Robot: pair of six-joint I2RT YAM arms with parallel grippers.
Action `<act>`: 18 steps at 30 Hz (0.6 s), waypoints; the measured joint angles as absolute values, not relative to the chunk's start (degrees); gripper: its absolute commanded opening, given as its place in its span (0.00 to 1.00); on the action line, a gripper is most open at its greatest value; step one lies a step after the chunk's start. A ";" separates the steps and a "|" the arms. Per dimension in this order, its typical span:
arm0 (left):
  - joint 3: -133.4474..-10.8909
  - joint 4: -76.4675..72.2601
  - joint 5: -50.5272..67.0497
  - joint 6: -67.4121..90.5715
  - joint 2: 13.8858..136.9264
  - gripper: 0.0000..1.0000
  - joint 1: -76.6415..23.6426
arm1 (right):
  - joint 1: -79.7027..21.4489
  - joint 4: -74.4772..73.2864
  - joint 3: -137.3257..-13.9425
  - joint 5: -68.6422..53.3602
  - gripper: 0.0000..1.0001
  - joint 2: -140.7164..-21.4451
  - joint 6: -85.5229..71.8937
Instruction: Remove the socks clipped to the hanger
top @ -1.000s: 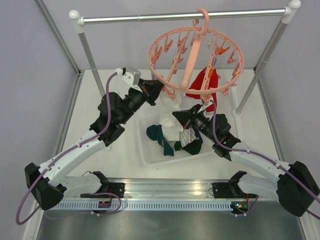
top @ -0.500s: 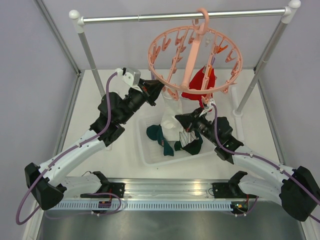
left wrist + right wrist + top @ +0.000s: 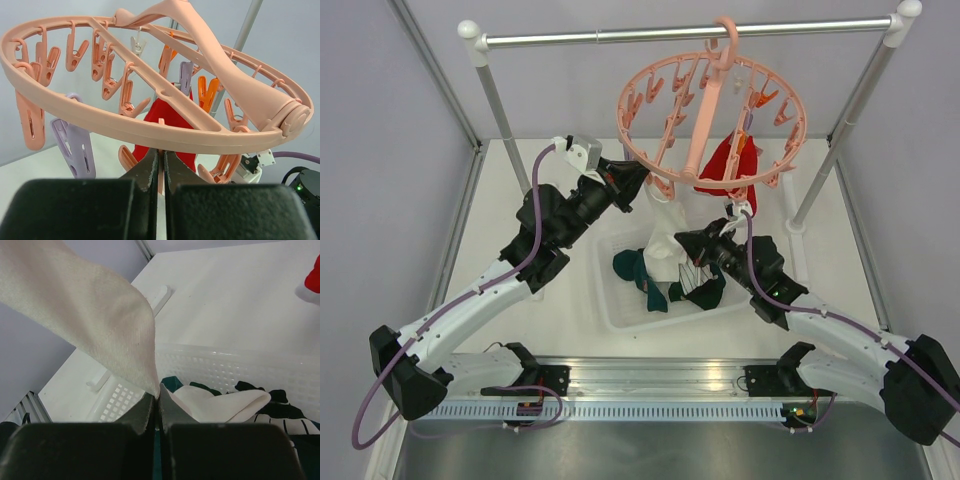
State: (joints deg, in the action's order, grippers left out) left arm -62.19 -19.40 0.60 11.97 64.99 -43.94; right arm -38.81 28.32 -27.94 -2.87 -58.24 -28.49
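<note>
One arm of the pink clip (image 3: 127, 157) is sticking out next to the closed fingers of my left gripper. Next, I open them, put them around both clip arms and squeeze to let the white sock loose.
The salmon-pink ring hanger (image 3: 710, 110) hangs by its hook from the rail. My left gripper (image 3: 638, 180) is shut on a pink clip (image 3: 161, 172) under the ring's near edge (image 3: 150, 131). A white sock (image 3: 663, 235) hangs down from that spot. My right gripper (image 3: 686, 242) is shut on the lower end of it, and the sock (image 3: 100, 310) stretches up and left from the fingertips in the right wrist view. A red sock (image 3: 725, 165) hangs clipped on the ring's right side; it also shows in the left wrist view (image 3: 167, 112).
A white perforated tray (image 3: 620, 305) lies below the hanger. It holds teal socks (image 3: 638, 272), a striped sock (image 3: 695, 275) and a white sock (image 3: 220, 405). The silver rail (image 3: 620, 35) stands on two posts (image 3: 500, 115) at left and right. Grey walls close both sides.
The white sock now hangs longer and tauter between the clip and my right gripper, which has shifted slightly toward the tray. The hanger has swung a little. The left arm has stayed put.
</note>
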 measured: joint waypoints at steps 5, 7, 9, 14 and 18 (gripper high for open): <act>-62.19 -19.35 0.69 12.27 64.99 0.02 -43.94 | -38.85 27.49 -27.94 -1.28 0.01 -58.98 -28.18; -62.19 -19.31 0.73 12.36 64.99 0.02 -43.94 | -38.85 27.16 -27.94 -0.93 0.01 -59.00 -28.18; -62.19 -19.29 0.78 12.40 64.99 0.02 -43.94 | -38.85 27.11 -27.94 -0.69 0.01 -59.00 -28.16; -62.17 -19.16 1.43 12.75 64.99 0.22 -43.94 | -38.85 26.63 -28.01 -0.60 0.01 -58.94 -27.88; -62.17 -19.00 1.65 13.41 64.99 0.34 -43.94 | -38.85 25.45 -28.21 -0.58 0.01 -58.63 -27.53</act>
